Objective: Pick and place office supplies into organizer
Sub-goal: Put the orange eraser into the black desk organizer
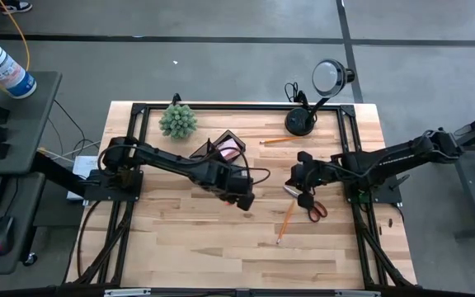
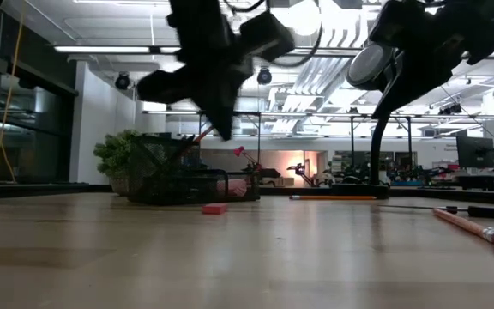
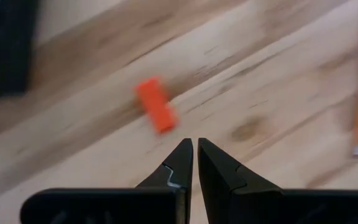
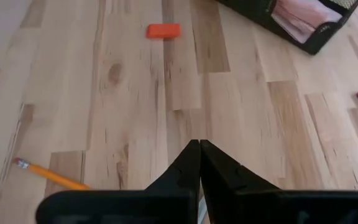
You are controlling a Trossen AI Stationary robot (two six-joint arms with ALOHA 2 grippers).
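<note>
The red-orange block (image 3: 156,104) is at a slant next to the closed fingers of my left gripper. Next, I open my left gripper, line it up and put its fingers around the block's long sides (image 3: 161,114).
A small red-orange block (image 3: 156,113) lies flat on the wooden table (image 1: 204,247); it also shows in the low view (image 2: 214,208). My left gripper (image 3: 195,144) hangs shut well above the table beside it, touching nothing. The black organizer (image 1: 221,150) stands at the far middle with a pink sticky-note pad (image 4: 300,17) inside. My right gripper (image 1: 299,177) is shut and holds nothing. It hangs right of centre, just beyond the red-handled scissors (image 1: 313,206). One pencil (image 1: 285,221) lies near the scissors, another (image 1: 280,141) by the lamp.
A green spiky plant (image 1: 177,120) stands at the far left of the organizer. A black lamp (image 1: 303,124) stands at the far right, its round head (image 1: 330,76) reaching past the table's far edge. The near half of the table is bare wood but for a pencil and the scissors' handles.
</note>
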